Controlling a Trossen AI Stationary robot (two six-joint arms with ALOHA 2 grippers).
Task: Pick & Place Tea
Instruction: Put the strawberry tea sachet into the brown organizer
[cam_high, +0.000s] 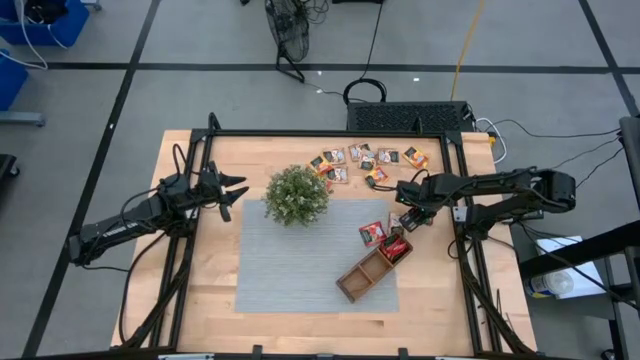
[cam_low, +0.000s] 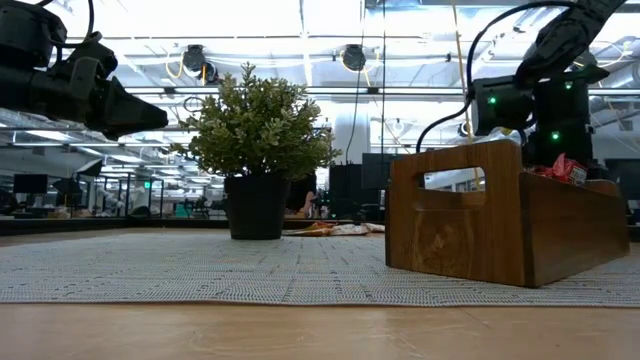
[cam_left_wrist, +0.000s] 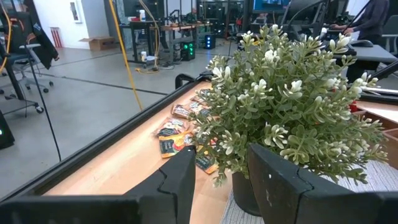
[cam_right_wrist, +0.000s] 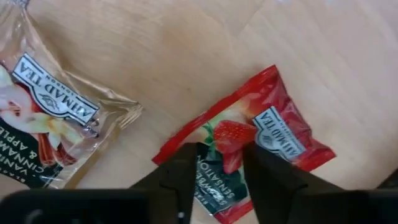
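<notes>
My right gripper has both fingers over the angled red sachet's side (cam_right_wrist: 219, 163), so I should open wider, turn the gripper and straddle the sachet's label end (cam_right_wrist: 280, 132).
A red strawberry tea sachet (cam_right_wrist: 273, 127) lies flat on the bare wood just right of the mat. My right gripper (cam_right_wrist: 221, 171) (cam_high: 405, 216) points down over it, open, with a finger over each side of the sachet's near part. A pale sachet (cam_right_wrist: 50, 118) lies beside it. Several more sachets (cam_high: 365, 162) are scattered along the far edge, and one (cam_high: 372, 233) lies on the mat. Red sachets (cam_high: 397, 248) fill the far compartment of the wooden tray (cam_high: 362, 275). My left gripper (cam_left_wrist: 221, 180) (cam_high: 236, 190) hovers open, left of the plant (cam_high: 296, 195). My right gripper comes at the red sachet from above, pointing down, one finger (cam_right_wrist: 186, 168) and the other (cam_right_wrist: 267, 168) standing over the part (cam_right_wrist: 224, 146) nearest them. I cannot tell whether the fingertips touch it. The sachet lies flat on the wood.
The potted plant (cam_low: 258, 140) stands at the grey mat's (cam_high: 290, 270) far left corner. The tray (cam_low: 470, 220) lies aslant on the mat's right part, close to my right gripper. A black frame runs along the table's sides. Bare wood shows at the near edge.
</notes>
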